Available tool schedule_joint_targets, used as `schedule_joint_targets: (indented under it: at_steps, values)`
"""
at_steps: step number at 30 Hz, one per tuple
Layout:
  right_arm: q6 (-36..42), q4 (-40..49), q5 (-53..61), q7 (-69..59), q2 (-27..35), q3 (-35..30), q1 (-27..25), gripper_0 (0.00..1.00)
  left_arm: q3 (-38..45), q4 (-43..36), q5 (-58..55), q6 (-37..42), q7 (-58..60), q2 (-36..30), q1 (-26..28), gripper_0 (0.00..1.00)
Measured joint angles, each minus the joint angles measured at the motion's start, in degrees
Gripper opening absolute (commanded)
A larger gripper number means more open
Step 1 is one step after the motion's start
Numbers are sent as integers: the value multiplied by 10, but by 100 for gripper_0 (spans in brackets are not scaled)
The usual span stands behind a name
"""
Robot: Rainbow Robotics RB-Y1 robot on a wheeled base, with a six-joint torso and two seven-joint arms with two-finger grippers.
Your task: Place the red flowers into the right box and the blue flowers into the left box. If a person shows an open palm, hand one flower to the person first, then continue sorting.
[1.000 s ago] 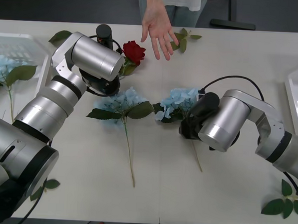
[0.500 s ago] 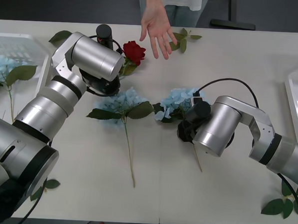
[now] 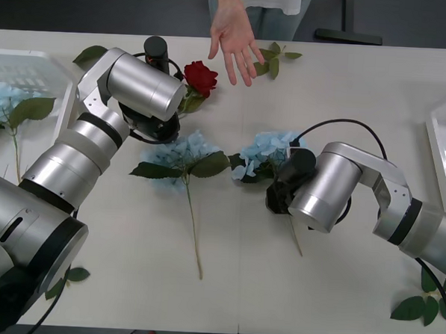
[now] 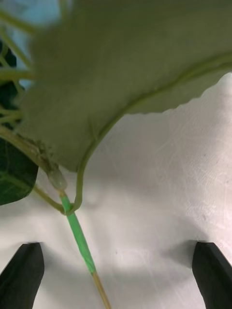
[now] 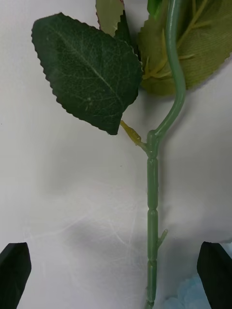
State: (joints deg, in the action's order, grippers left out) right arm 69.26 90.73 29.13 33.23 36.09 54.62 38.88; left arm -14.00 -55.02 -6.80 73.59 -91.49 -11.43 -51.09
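My gripper will lift the red flower (image 3: 201,77) with its shape kept and its bloom held out stiffly, because the thick green stem holds a sharp bend (image 5: 176,98).
A red flower (image 3: 201,77) lies at the far side of the table, just in front of a person's open palm (image 3: 233,40). My left gripper (image 5: 116,282) is open low over its green stem (image 5: 152,212), one black fingertip on each side. Two blue flowers (image 3: 180,151) (image 3: 265,153) lie mid-table. My right gripper (image 4: 116,277) is open over the second one's stem (image 4: 79,241), below its big leaf (image 4: 125,72). Another blue flower (image 3: 2,99) lies in the left box (image 3: 34,63). The right box (image 3: 443,141) shows at the right edge.
Loose green leaf sprigs lie near the hand (image 3: 274,56), at the far left (image 3: 90,54), at the near right (image 3: 425,301) and near my left arm (image 3: 71,275). Flower stems and leaf sprigs lie on the near half of the table.
My right arm has moved left, closer over the blue flower's stem. The person's hand shifted slightly left. The left arm has not moved.
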Motion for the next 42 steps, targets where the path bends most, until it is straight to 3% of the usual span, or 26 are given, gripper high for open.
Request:
schedule_joint_targets:
  at_steps: [3,4,7,8,22,28,32,36,39,42]
  values:
    - [7,0,7,0,0,0,0,65,0,0,0,0,0,0,0,100]
    - [7,0,8,0,0,0,0,45,0,0,0,0,0,0,0,100]
    - [7,0,9,0,0,0,0,5,0,0,0,0,0,0,0,100]
    - [7,0,9,0,0,0,0,0,0,0,0,0,0,0,0,100]
    - [9,0,9,0,0,0,1,0,0,0,0,0,0,0,0,100]
    - [83,25,95,0,26,-18,34,0,0,0,0,0,0,0,0,100]
    - [132,101,188,0,90,-109,58,0,0,0,0,0,0,0,0,100]
    - [183,156,278,36,147,-274,61,0,0,0,0,0,0,0,0,100]
    - [185,172,318,121,175,-383,61,0,0,0,0,0,0,0,0,100]
    - [150,181,326,186,201,-440,61,0,0,0,0,0,0,0,0,100]
